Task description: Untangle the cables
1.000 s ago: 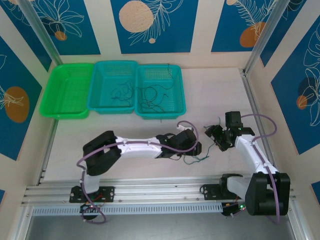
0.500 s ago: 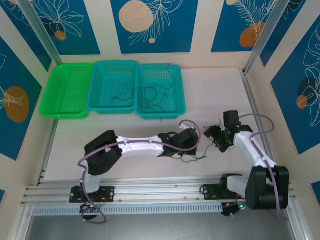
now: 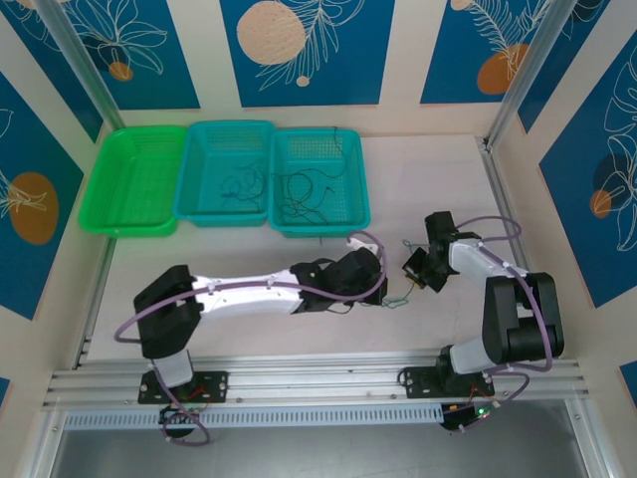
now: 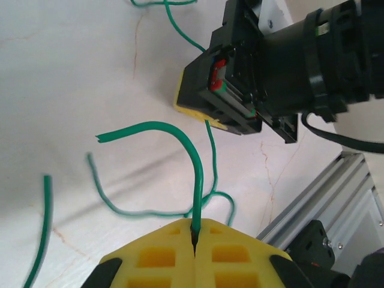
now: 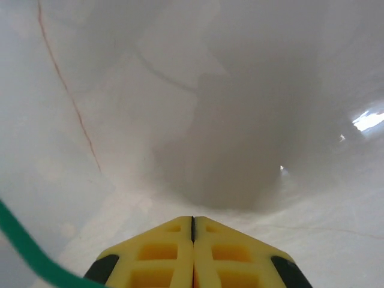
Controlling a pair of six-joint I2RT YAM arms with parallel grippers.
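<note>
My left gripper, once empty, should take over the green cable in my right gripper, since the green basket is far from that cable.
A thin dark green cable rises from my left gripper, which is shut on its end. Its free end curls left, and more green loops lie on the white table below it. In the top view the left gripper sits mid-table, with the green cable just right of it. My right gripper faces it closely, jaws shut on another green cable. That cable comes out beside the right gripper's left finger. More thin dark cables lie in the baskets.
Three baskets line the back left: a bright green one, a teal one and a second teal one. An aluminium rail runs along the near edge. Wall panels and a metal post bound the right side.
My right gripper has come down closer to the table. The left arm has risen higher, and the green cable has bunched between the two grippers.
</note>
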